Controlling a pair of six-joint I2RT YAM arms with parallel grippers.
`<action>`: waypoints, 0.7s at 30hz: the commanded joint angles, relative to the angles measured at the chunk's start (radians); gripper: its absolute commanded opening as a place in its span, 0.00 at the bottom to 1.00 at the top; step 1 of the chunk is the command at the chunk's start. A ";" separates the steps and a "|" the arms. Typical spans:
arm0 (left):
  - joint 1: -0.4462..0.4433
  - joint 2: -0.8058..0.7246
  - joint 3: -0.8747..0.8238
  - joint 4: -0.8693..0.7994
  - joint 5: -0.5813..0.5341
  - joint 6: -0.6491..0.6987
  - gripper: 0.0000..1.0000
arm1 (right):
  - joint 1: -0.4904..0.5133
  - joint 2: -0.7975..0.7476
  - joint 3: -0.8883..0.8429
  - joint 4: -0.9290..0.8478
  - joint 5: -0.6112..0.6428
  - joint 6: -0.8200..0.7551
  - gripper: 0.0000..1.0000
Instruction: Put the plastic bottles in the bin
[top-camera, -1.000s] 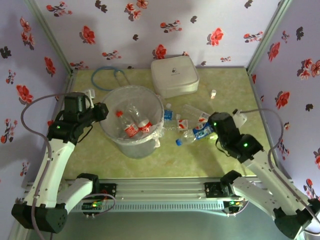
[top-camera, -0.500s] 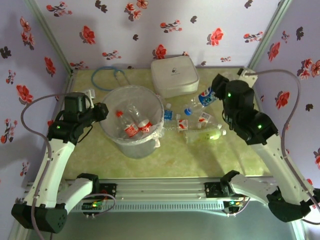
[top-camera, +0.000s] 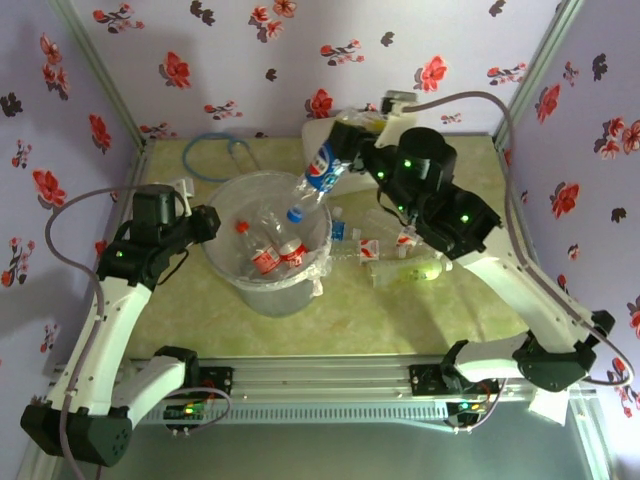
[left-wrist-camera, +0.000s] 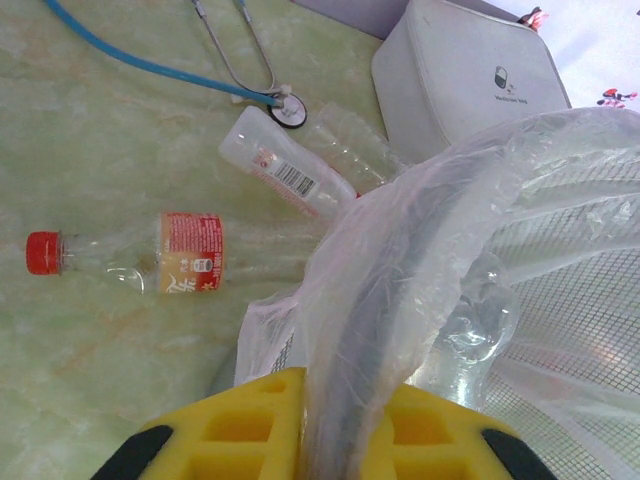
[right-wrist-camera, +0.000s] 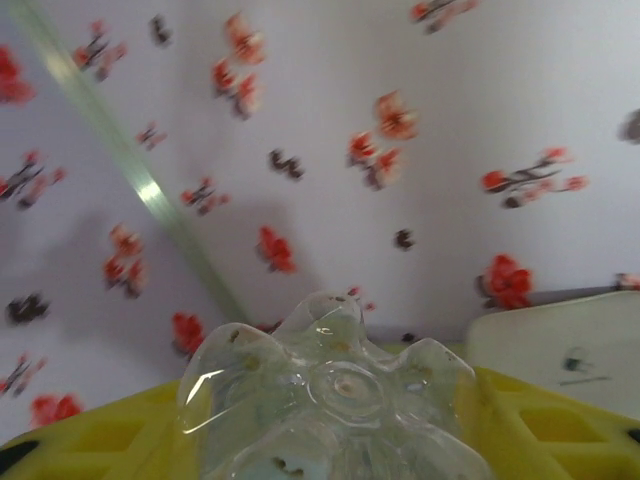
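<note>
The blue-labelled bottle's cap (top-camera: 294, 215) points into the bin's opening (top-camera: 276, 224). My right gripper should keep going inward and let go once the whole bottle hangs inside the bin's rim.
The bin (top-camera: 222, 262) is a round grey bucket lined with a crinkly clear bag, standing left of centre with plastic bottles (top-camera: 264, 260) lying inside. My left gripper (top-camera: 203, 226) is shut on its left rim; the yellow fingers (left-wrist-camera: 250, 425) pinch the rim and bag (left-wrist-camera: 400, 250). High over the bin's far right rim, my right gripper (top-camera: 352, 140) is shut on a blue-labelled bottle (top-camera: 321, 168) that hangs cap-down. Its clear base (right-wrist-camera: 335, 385) sits between the yellow fingers (right-wrist-camera: 90, 440). More bottles (top-camera: 400, 268) lie right of the bin, and a red-capped bottle (left-wrist-camera: 150, 262) lies left of it.
A white rounded-square box (top-camera: 335, 180) stands behind the bin, partly covered by my right arm, with a blue stethoscope (top-camera: 222, 150) at the back left. Flowered walls close in the table on three sides. Another clear bottle (left-wrist-camera: 285, 172) lies near the stethoscope head (left-wrist-camera: 290, 110).
My right arm has lifted the blue-labelled bottle from the table on the right and swung it up and left to above the bin. The left arm has stayed on the rim.
</note>
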 joint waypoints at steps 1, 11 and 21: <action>-0.013 0.009 -0.035 0.012 -0.001 -0.015 0.00 | 0.023 0.042 0.030 0.041 -0.245 -0.094 0.43; -0.015 0.035 -0.007 -0.006 -0.016 0.002 0.00 | 0.026 0.098 -0.166 0.090 -0.455 -0.176 0.45; -0.015 0.042 0.016 -0.021 -0.027 0.014 0.00 | 0.074 0.187 -0.298 0.222 -0.471 -0.194 0.57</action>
